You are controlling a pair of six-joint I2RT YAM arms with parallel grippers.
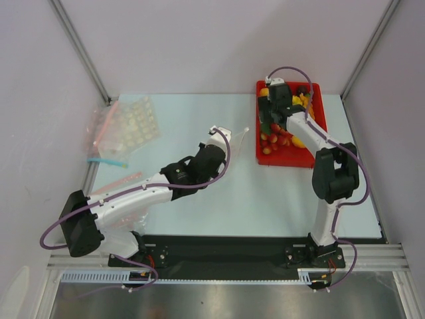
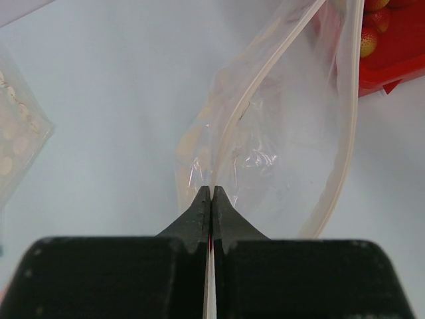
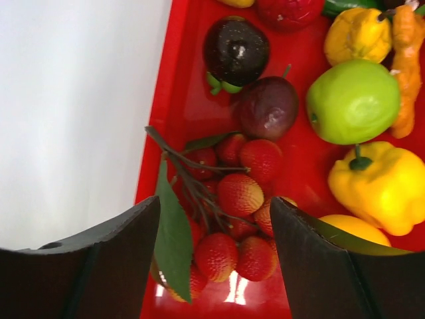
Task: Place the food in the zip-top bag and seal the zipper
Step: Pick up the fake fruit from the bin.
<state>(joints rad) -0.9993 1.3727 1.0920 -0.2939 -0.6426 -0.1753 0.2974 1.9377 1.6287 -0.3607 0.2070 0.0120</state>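
My right gripper is open, and the brown stem on top of the red fruits faces its fingers. The gripper continues to go down toward that stem until its fingers close around the stem (image 3: 184, 171).
The zip-top bag (image 2: 285, 146) is a clear crinkly pouch hanging mouth-open in front of my left gripper (image 2: 211, 193), which is shut on the whitish zipper (image 2: 229, 133) at the rim. From above, the bag (image 1: 237, 137) sits just left of the red tray (image 1: 317, 100). My right gripper (image 3: 216, 206) hangs open over the tray, its fingers either side of a bunch of small red fruits (image 3: 239, 196) with a green leaf (image 3: 172, 239). More food lies beyond: dark purple fruits (image 3: 236, 46), a green apple (image 3: 352, 100) and a yellow pepper (image 3: 378, 183).
A white dimpled sheet (image 1: 136, 123) and clear bags with pink strips (image 1: 99, 129) lie at the back left. A loose blue strip (image 1: 106, 161) and a pink one (image 1: 123, 179) lie nearer the left arm. The tray's left wall (image 3: 182, 86) borders bare table.
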